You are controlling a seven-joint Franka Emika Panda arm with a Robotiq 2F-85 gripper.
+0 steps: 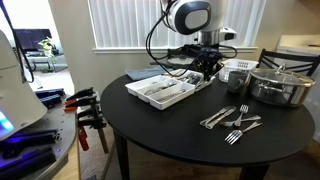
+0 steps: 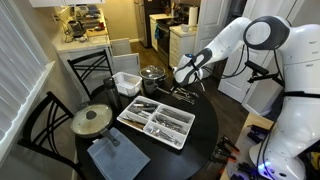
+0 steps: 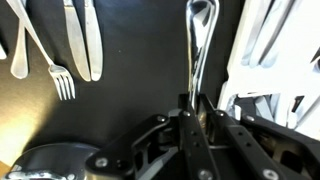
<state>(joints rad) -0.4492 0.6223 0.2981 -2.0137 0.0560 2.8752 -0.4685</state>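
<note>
I should keep carrying the slim metal utensil [image 3: 200, 42] across, since it runs along the white cutlery tray's nearest compartment [image 3: 255, 33], until it sits inside, and then let go.
In the wrist view my gripper [image 3: 196, 103] is shut on the handle of a slim metal utensil [image 3: 199, 45], which sticks out straight ahead over the black table; I cannot tell its type. In both exterior views the gripper [image 1: 205, 68] [image 2: 183, 78] hangs low over the round black table [image 1: 190, 130], between the white cutlery tray [image 1: 165, 90] [image 2: 155, 122] and the loose cutlery. The tray's edge [image 3: 270, 50] with more cutlery in it lies just right of the held utensil.
Loose forks and knives [image 1: 232, 120] [image 3: 70, 45] lie on the table. A steel pot [image 1: 280, 85] [image 2: 152, 75] and a white bin [image 1: 235, 72] [image 2: 126, 83] stand nearby. A pot lid [image 2: 92, 120] and blue cloth [image 2: 115, 155] lie beyond the tray. Chairs surround the table.
</note>
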